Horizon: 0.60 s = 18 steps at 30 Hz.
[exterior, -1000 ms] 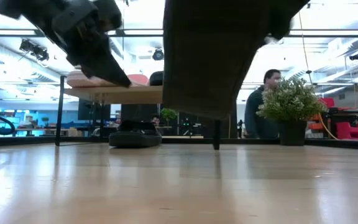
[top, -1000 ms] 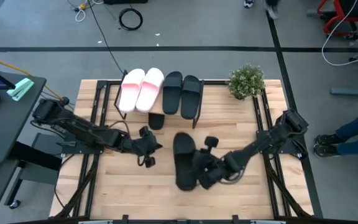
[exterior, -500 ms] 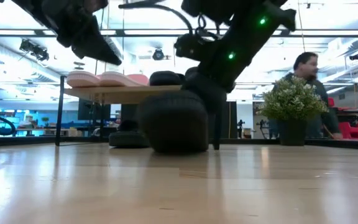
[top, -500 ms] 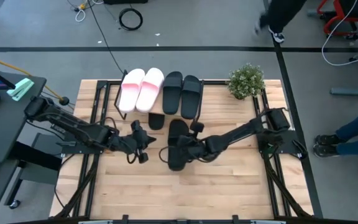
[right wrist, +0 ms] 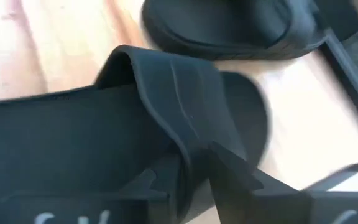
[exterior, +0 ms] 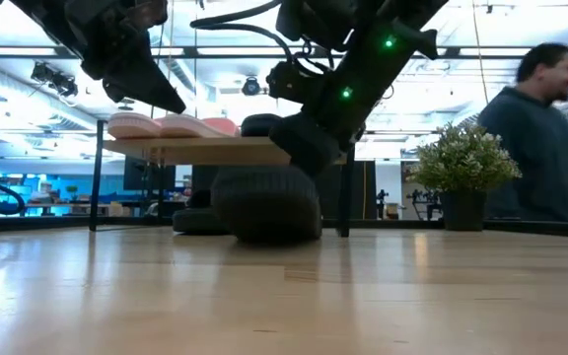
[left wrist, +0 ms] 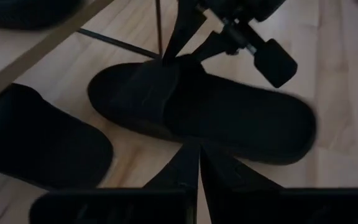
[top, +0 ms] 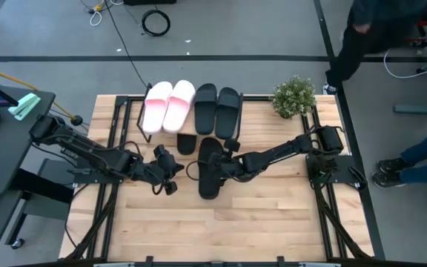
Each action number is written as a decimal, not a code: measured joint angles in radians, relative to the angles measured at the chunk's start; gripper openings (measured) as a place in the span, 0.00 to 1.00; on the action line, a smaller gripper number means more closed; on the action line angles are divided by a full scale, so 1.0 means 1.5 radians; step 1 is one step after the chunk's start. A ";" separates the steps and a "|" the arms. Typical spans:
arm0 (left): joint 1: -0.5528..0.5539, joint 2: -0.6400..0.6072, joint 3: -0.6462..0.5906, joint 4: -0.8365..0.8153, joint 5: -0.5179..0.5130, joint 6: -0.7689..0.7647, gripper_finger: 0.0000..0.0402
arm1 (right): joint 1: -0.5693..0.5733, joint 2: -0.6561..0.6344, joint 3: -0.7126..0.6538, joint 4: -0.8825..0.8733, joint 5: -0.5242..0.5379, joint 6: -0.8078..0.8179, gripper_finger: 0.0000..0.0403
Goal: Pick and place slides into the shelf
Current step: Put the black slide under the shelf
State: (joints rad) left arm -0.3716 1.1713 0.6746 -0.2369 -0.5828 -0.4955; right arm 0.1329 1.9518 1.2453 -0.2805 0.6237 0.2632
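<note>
The black slide is held by its strap edge (right wrist: 169,127) in my right gripper beside the shelf's leg, so my left gripper should take the slide's free side (top: 202,165) first.
Two pale pink slides (top: 167,107) and two black slides (top: 217,111) lie on the shelf's top board (exterior: 215,150). Another black slide (top: 187,143) lies on the table under the shelf, half hidden by the board. A further black slide (top: 209,172) sits sole down on the table just in front of the shelf, with my right gripper (right wrist: 191,158) shut on its strap. My left gripper (top: 170,173) hovers shut above the table, left of that slide, touching nothing. My right gripper pinches the slide's strap (right wrist: 185,118) at its edge, one finger (right wrist: 157,183) under the strap inside the foot opening and one (right wrist: 238,174) on its outer face. It comes slanting down from the table's right side. The slide rests on the table (exterior: 264,202).
A potted plant (top: 293,96) stands at the table's far right corner. The shelf's thin black legs (exterior: 99,177) stand on the table's far part. A person (exterior: 540,138) stands beyond the right far corner. Bare wood stretches across the near half of the table (top: 221,230).
My right gripper has carried the black slide from the table's middle right toward the shelf and lowered it. The slide hung lifted and tilted then; now it rests sole down before the shelf. My left gripper drew back slightly to the left. A person walked behind the table.
</note>
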 joint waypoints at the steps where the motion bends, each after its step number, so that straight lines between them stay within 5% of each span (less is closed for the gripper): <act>1: -0.004 0.000 0.000 0.000 0.000 -0.009 0.05 | 0.000 0.000 0.000 -0.001 -0.012 0.007 0.22; 18: -0.080 0.003 0.000 0.038 0.000 -0.099 0.06 | 0.087 -0.051 -0.002 -0.024 -0.108 0.144 0.27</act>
State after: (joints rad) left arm -0.4919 1.1759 0.6746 -0.1796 -0.5823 -0.6438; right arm 0.2634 1.8752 1.2430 -0.3161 0.4614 0.4798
